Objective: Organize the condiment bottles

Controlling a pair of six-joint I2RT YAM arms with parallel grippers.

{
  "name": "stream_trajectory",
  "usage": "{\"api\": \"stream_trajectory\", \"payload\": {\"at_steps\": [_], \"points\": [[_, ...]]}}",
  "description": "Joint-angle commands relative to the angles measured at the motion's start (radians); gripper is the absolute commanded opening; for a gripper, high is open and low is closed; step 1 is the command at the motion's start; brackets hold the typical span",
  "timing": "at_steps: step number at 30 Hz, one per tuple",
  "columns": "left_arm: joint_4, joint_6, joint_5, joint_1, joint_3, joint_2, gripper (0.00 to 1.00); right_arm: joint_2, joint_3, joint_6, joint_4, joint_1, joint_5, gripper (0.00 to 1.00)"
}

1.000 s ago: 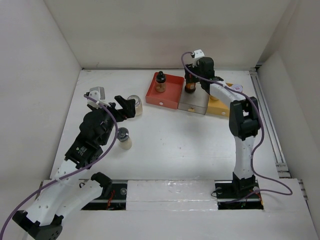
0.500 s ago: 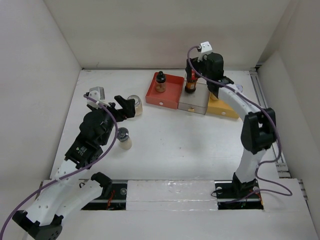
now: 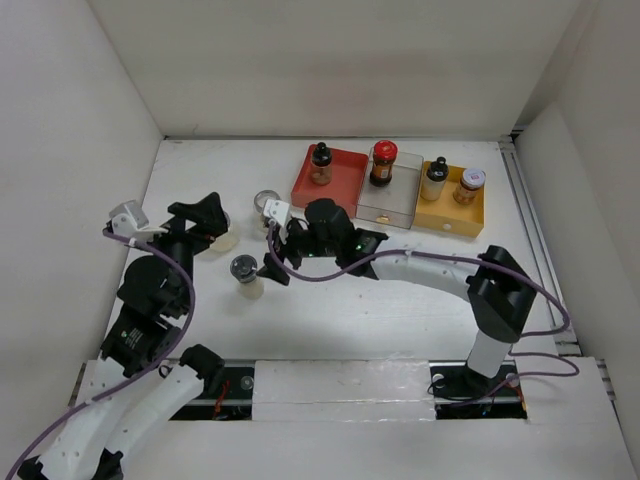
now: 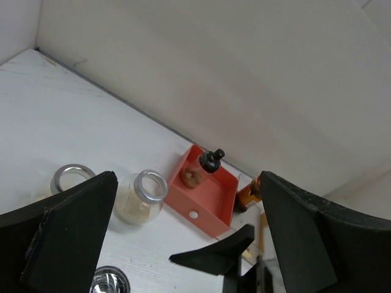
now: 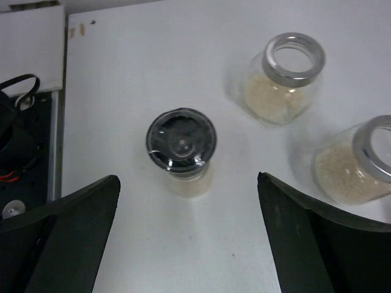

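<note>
The dark-lidded jar [image 3: 250, 288] stands apart from its neighbours, facing my open fingers, so my right gripper should now move forward until they straddle the jar's lid [image 3: 243, 267], then close.
Three loose condiment jars stand left of centre: a dark-lidded jar [image 3: 246, 275] [image 5: 181, 146] and two silver-rimmed jars [image 3: 265, 205] [image 3: 225, 235]. My right gripper [image 3: 282, 250] [image 5: 186, 177] is open, its fingertips still above and short of the dark-lidded jar without touching it. Open too, my left gripper [image 3: 210, 222] [image 4: 188, 177] hovers over the leftmost silver-rimmed jar and holds nothing. A black-capped amber bottle [image 3: 320, 163] stands in the red tray [image 3: 350, 195]. The red-capped brown bottle [image 3: 382, 163] stands in the grey tray [image 3: 388, 212]. Two bottles [image 3: 434, 178] [image 3: 468, 185] stand in the yellow tray [image 3: 448, 218].
The three trays sit side by side along the back of the table. White walls close in the left, back and right. My right arm [image 3: 430, 270] lies stretched across the table's middle. A rail [image 3: 535, 240] runs along the right edge.
My right gripper opened, left the red-capped bottle standing in the grey tray and swung down-left to the loose jars. My left arm drew back to the left, off the silver-rimmed jar.
</note>
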Motion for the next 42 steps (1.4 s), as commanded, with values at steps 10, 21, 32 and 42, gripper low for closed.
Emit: {"api": "stream_trajectory", "payload": {"at_steps": [10,21,32,42], "points": [[0.064,0.023,0.013,0.0,-0.034,-0.028,0.99,0.229,0.186,-0.037,0.019,0.052,-0.134,1.0],[0.064,0.032,0.053,0.0,-0.034,0.002,0.99,0.342,0.237,0.01,0.16,0.063,-0.076,0.98],[0.074,0.041,0.062,0.0,-0.034,0.002,0.99,0.21,0.094,0.153,0.389,0.031,-0.008,0.53],[0.074,0.041,0.108,0.0,-0.034,0.024,0.99,-0.244,-0.141,0.157,0.346,-0.294,0.163,0.49]]}}
